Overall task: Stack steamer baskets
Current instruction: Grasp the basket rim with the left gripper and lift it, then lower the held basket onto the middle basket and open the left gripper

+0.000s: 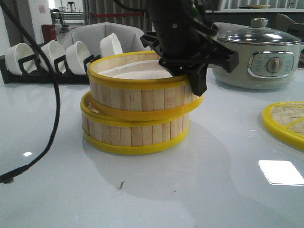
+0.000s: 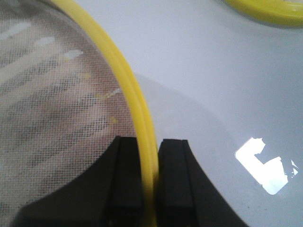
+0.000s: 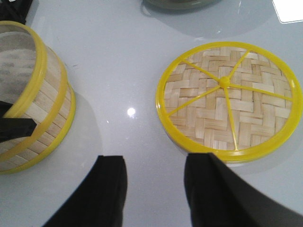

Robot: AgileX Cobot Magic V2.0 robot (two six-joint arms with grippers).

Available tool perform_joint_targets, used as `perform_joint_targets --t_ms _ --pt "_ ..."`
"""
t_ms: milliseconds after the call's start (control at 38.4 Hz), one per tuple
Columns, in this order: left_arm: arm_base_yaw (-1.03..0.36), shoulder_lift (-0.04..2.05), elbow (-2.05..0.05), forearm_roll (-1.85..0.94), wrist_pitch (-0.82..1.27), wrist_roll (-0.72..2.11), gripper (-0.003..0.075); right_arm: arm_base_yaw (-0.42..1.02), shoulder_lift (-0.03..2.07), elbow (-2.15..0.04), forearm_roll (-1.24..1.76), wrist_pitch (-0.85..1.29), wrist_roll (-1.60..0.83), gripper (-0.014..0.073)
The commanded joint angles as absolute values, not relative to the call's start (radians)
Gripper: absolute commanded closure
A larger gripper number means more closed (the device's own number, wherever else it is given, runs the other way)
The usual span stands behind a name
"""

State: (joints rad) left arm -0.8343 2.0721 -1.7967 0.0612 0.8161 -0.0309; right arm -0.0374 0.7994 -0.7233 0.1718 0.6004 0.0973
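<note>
I should move the upper basket, which overhangs the lower basket toward the lid, back over the lower basket's exposed rim (image 1: 88,104) with my left gripper before opening.
Two steamer baskets are stacked at the table's middle. The upper basket (image 1: 137,97) sits tilted and shifted right on the lower basket (image 1: 133,133), its right side raised. My left gripper (image 1: 197,83) is shut on the upper basket's right rim. In the left wrist view the fingers (image 2: 173,175) pinch the yellow rim (image 2: 128,90), one inside over the mesh liner (image 2: 47,104), one outside. My right gripper (image 3: 155,163) hangs open over bare table, between the upper basket (image 3: 52,87), on the lower basket (image 3: 42,144), and the lid. It holds nothing.
The woven bamboo lid (image 3: 227,101) lies flat to the right of the stack, at the right edge of the front view (image 1: 287,121). A grey electric pot (image 1: 259,54) stands back right. A rack of white bowls (image 1: 47,59) stands back left. A black cable (image 1: 54,118) hangs at left.
</note>
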Motion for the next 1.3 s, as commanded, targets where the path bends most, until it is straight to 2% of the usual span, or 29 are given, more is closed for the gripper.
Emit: perform_joint_targets --t_ms 0,520,937,1015,1171,1275 --pt "-0.837 2.020 -1.835 0.089 0.760 -0.034 0.0634 -0.041 0.797 -0.760 0.178 0.535 0.085 0.0181" --pt "-0.757 2.020 -1.835 0.110 0.785 -0.041 0.0634 -0.041 0.797 -0.760 0.178 0.565 0.085 0.0181" --pt "-0.752 2.020 -1.835 0.104 0.767 -0.041 0.0629 -0.041 0.797 -0.760 0.178 0.560 0.085 0.0181" --pt "-0.752 2.016 -1.844 0.109 0.757 -0.041 0.0570 -0.041 0.797 -0.760 0.178 0.560 0.085 0.0181" --pt "-0.752 2.016 -1.917 0.112 0.801 -0.041 0.0316 -0.041 0.797 -0.760 0.178 0.560 0.085 0.0181" --pt "-0.752 2.016 -1.967 0.116 0.835 -0.041 0.0263 -0.041 0.797 -0.760 0.178 0.560 0.085 0.0181"
